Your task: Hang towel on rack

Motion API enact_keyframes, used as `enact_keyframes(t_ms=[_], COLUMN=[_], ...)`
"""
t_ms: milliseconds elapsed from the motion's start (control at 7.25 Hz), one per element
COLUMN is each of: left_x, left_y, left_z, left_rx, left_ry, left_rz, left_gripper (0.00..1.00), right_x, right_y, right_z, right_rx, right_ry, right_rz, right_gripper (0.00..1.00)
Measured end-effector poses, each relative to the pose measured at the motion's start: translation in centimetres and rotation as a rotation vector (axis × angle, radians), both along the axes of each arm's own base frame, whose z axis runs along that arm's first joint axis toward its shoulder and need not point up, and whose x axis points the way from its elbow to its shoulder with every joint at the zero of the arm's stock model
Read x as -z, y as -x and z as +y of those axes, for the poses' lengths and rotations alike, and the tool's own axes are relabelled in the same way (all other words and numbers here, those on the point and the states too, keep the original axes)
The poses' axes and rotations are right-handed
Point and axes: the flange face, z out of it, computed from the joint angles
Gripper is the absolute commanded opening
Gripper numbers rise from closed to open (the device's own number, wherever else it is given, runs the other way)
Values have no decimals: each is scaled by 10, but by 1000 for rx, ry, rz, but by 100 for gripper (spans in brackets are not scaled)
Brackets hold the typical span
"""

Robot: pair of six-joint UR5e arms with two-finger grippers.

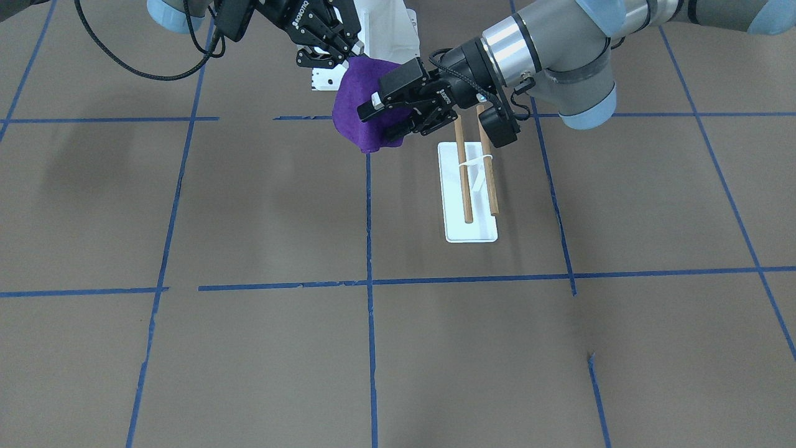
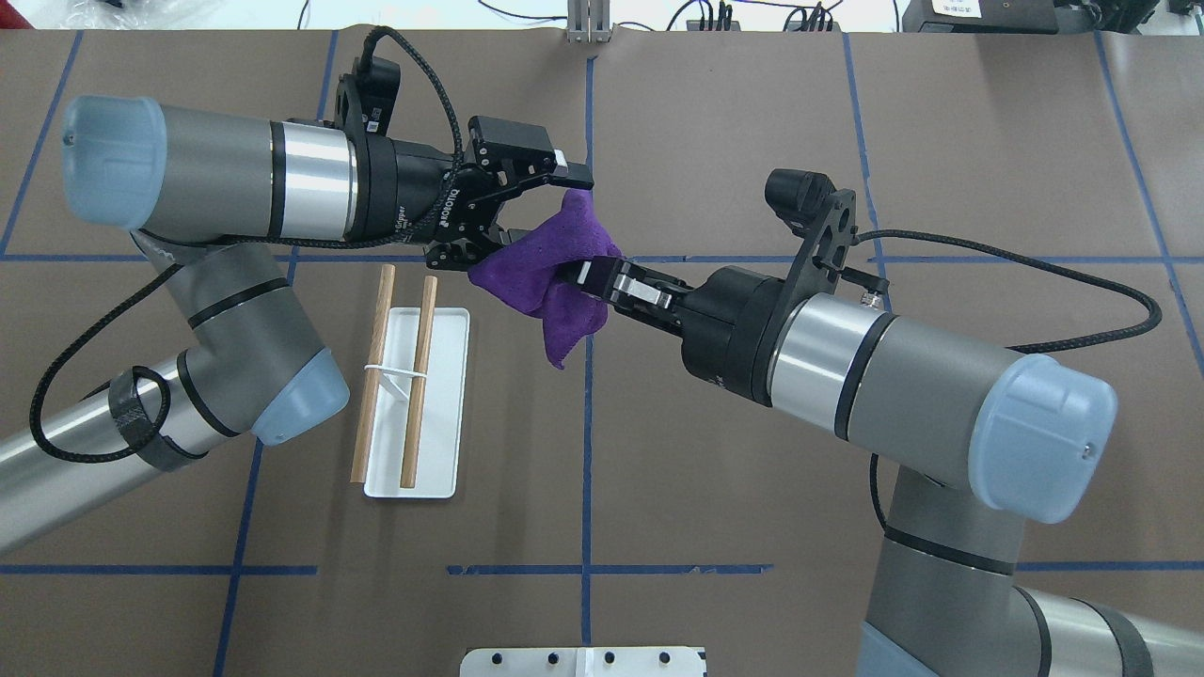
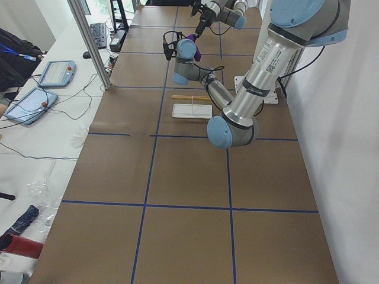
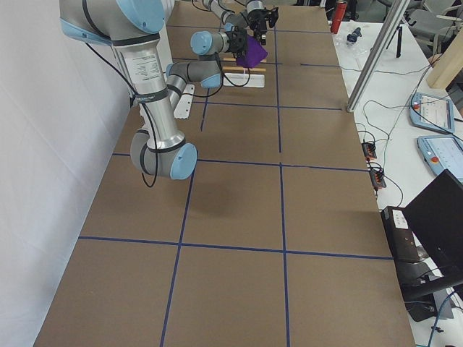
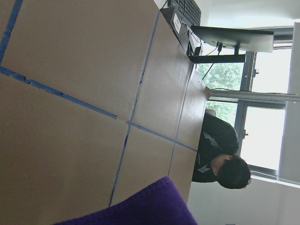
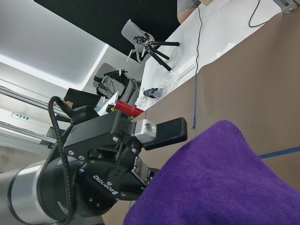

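The purple towel's lower edge (image 1: 367, 147) hangs limp, so I expect the towel (image 1: 359, 104) to bend over the dowels and hang down at both ends when I lay it across them.
The purple towel (image 2: 550, 282) hangs bunched in the air above the table, to the right of the rack (image 2: 442, 414). It also shows in the front view (image 1: 357, 102). My right gripper (image 2: 594, 277) is shut on the towel's right side and holds it up. My left gripper (image 2: 527, 226) is open at the towel's upper left edge. One finger (image 6: 164, 133) sits above the cloth, and the other is hidden behind it. The rack (image 1: 472, 233) stands bare on its white base, with two brown dowels (image 2: 419, 376) lying parallel over it.
A white bolted pedestal plate (image 2: 583, 661) sits at the robot's edge of the table and shows behind the grippers in the front view (image 1: 388, 31). Blue tape lines cross the brown table (image 2: 752, 489). A seated person (image 5: 220, 159) is beyond the far end.
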Motion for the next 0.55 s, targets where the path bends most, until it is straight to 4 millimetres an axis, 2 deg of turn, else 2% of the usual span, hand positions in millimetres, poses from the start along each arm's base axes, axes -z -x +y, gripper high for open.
enact_keyframes(t_ms=[276, 414, 552], left_x=[0, 0, 0], left_y=[-2, -3, -3], left_z=[-1, -1, -1], left_rx=[-1, -2, -2], left_ry=[4, 5, 5], left_rz=[-7, -10, -12], left_gripper=[63, 44, 20], right_x=[0, 1, 2], right_y=[0, 0, -1], right_z=[1, 1, 2], right_rx=[-1, -1, 0], right_ry=[-10, -14, -17], right_rz=[6, 6, 3], right_gripper=[0, 0, 0])
